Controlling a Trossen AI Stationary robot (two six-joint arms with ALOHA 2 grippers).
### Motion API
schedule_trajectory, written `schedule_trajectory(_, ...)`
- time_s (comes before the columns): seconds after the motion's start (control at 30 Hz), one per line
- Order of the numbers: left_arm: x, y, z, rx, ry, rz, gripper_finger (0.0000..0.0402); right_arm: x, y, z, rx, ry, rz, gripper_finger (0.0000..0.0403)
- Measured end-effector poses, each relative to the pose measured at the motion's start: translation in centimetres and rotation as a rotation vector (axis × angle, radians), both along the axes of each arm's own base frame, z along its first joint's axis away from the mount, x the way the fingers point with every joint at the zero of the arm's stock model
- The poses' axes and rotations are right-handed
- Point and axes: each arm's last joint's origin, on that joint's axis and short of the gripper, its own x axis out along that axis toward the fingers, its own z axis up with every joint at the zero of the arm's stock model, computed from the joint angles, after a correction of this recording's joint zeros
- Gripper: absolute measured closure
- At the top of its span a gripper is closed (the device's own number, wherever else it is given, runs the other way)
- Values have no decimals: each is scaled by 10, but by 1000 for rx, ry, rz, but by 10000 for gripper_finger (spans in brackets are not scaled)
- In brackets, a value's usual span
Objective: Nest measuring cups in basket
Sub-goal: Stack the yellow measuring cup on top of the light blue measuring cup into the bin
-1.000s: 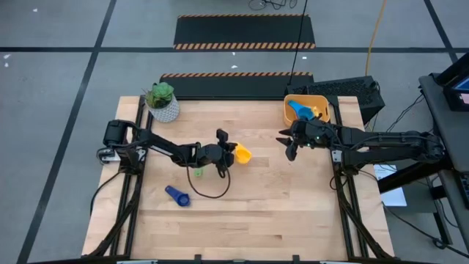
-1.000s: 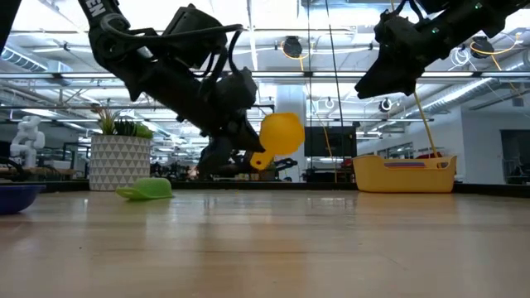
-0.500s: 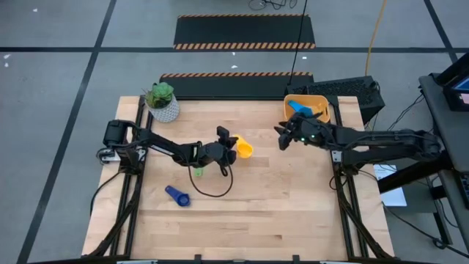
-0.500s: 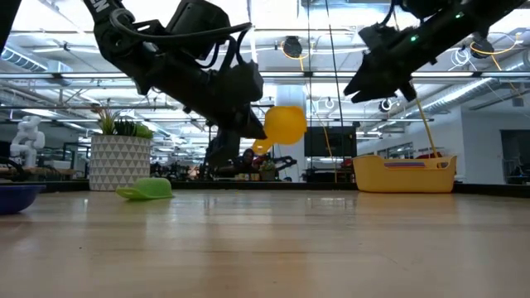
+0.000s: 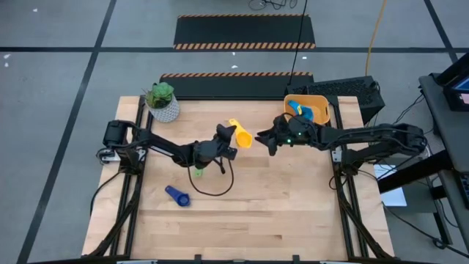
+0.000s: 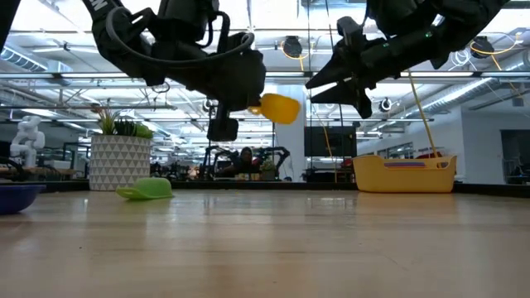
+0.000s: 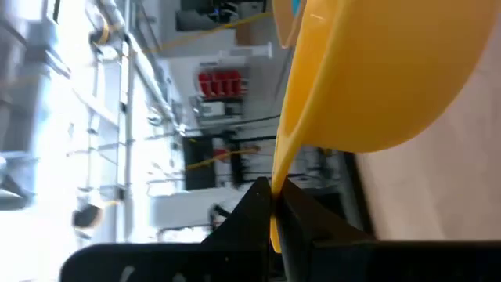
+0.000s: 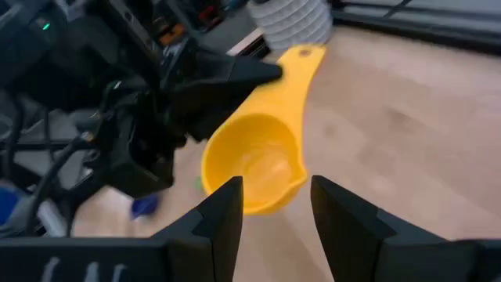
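My right gripper should pinch the cup's rim (image 5: pixel 250 138) and carry the cup over, since my left gripper holds the yellow cup (image 5: pixel 234 122) by its handle, far from the basket.
My left gripper (image 5: pixel 228 136) is shut on the yellow measuring cup (image 5: pixel 243 138), held high above the table's middle; the cup also shows in the low view (image 6: pixel 278 108). My right gripper (image 5: pixel 265 140) is open and faces the cup's mouth (image 8: pixel 252 166) from the right, a little short of it. A green cup (image 5: pixel 196 171) lies upside down on the table, and a dark blue cup (image 5: pixel 176 196) lies near the front left. The yellow-orange basket (image 5: pixel 322 108) at the far right holds blue cups (image 5: pixel 299 110). My left gripper pinches the yellow cup's flat handle (image 7: pixel 275 182) between its two shut fingers, partway along it; the handle's free end (image 8: pixel 304 55) sticks out past them. The fingers come about level from the table's left. The cup is lifted clear, held about upright, its mouth facing up.
A white pot with a green plant (image 5: pixel 162 103) stands at the far left corner. A dark cable (image 5: pixel 214 189) loops in the air from my left arm. The basket (image 6: pixel 404 174) stands on the table's far right.
My left gripper has risen and turned, lifting the yellow cup higher and turning it so that its mouth faces up. My right gripper has gone from beside the basket toward the table's left, up to the cup.
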Motion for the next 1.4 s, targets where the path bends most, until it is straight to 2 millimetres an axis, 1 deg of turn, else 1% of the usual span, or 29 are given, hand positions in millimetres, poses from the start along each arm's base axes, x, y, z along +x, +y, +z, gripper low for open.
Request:
schedule_trajectory(0.3,1,0,14,180,44,-22,395,0,2,0,13,1,56,259)
schedule_trajectory(0.47,1,0,14,215,82,-38,395,-1,-4,-1,-14,9,-75,259)
schedule_trajectory(0.67,1,8,14,238,111,-17,395,-2,-7,-1,-8,11,-91,259)
schedule_trajectory(0.8,0,15,14,241,118,3,395,-2,-8,-1,-21,14,-128,259)
schedule_trajectory(0.9,0,17,14,241,119,6,395,-2,-9,-1,-32,15,-156,259)
schedule_trajectory(1.03,0,17,14,246,124,3,395,4,-11,-8,-39,20,-179,259)
schedule_trajectory(1.2,0,17,14,245,123,2,395,16,-13,-15,0,-44,-106,258)
schedule_trajectory(1.4,0,17,14,245,123,3,395,22,-18,-25,47,-53,-80,258)
